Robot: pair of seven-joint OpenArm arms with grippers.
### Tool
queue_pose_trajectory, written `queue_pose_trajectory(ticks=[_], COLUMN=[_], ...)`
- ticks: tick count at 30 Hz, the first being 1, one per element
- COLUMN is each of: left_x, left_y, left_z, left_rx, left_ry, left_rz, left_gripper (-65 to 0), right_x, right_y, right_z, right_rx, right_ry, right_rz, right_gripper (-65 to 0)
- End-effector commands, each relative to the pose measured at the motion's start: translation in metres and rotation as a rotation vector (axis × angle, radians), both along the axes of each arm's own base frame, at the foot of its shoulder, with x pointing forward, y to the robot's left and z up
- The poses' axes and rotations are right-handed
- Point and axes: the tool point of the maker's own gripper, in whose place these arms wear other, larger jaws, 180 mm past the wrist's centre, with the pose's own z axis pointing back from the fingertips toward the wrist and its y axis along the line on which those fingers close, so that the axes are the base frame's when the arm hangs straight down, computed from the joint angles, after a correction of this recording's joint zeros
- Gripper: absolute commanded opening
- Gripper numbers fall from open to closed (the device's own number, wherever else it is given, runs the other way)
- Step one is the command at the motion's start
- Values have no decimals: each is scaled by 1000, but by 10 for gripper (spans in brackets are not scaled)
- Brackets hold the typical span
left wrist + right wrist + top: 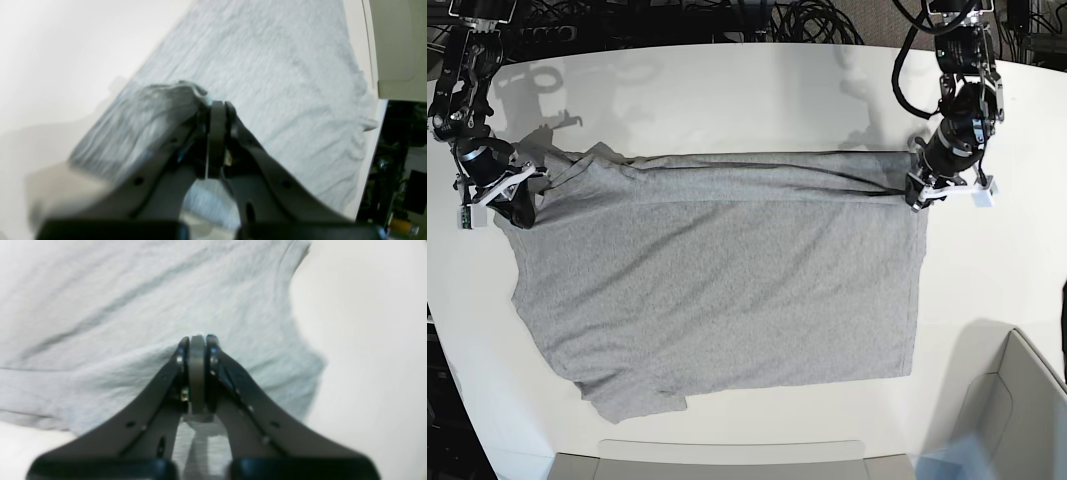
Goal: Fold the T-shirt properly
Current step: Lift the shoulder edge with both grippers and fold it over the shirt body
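The folded part's edge [727,201] goes in a straight line from corner to corner across the T-shirt [552,268]. My right gripper should keep pulling the folded part's corner outward until the folded part is flat, then let go.
The heather-grey T-shirt [727,270] lies spread on the white table [757,95], plain side up, with its far edge folded over into a long straight band. My left gripper [917,195] is at the shirt's right far corner and is shut on a bunch of the cloth; in the left wrist view the gripper [217,105] pinches a raised fold of the shirt [267,66]. My right gripper [525,210] is at the shirt's left far corner by the sleeve. In the right wrist view it [196,340] is shut on the shirt [116,306]. No lettering shows.
A beige bin [1017,400] stands at the near right corner, and the tray on the near side shows in the left wrist view [397,50]. A grey tray edge [727,460] lies along the near side. Cables [807,20] hang behind the table's far edge.
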Motion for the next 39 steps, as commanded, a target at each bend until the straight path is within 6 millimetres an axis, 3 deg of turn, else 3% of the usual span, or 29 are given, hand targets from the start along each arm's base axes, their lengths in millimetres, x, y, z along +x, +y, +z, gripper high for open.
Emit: queue_pose_trajectory(ticks=[1,5,8,10,17,20,30,32,36,39], left_x=[10,25,38,46,69,79,102,103,103,102], left_y=[4,4,6,9,11,16,27,18,12,11], left_z=[12,22,15,8,18,10,28,25,29,40], left_rx=[14,7,-19,-39,-50,-71,-9,2,12,23], left_ry=[-42,-71,-51,-34,-62,-43,-76,-62,-75,-105], left_rz=[-4,-9,0,9,18,38,33,0,-19,-27], left_gripper=[-650,-650,-650,-650,-650,-650,-650,-648,-455,-444], right_x=[14,33,48,59,88,101,129,130,129,128], right_y=[-10,-21,-30,-27,-28,-18,-35,-35,-36,-33], right_z=[21,24,26,21,16,16,18,19,22,34], right_rx=[-36,-74,-94,-104,-114,-103,-108,-108,-114,-134], right_ry=[-63,-73,-75,-59,-36,-34,-10,-12,-20,-52], right_rz=[-1,-23,-43,-29,-31,12,-26,-26,-26,-13], right_gripper=[-650,-650,-650,-650,-650,-650,-650,-577,-410,-383])
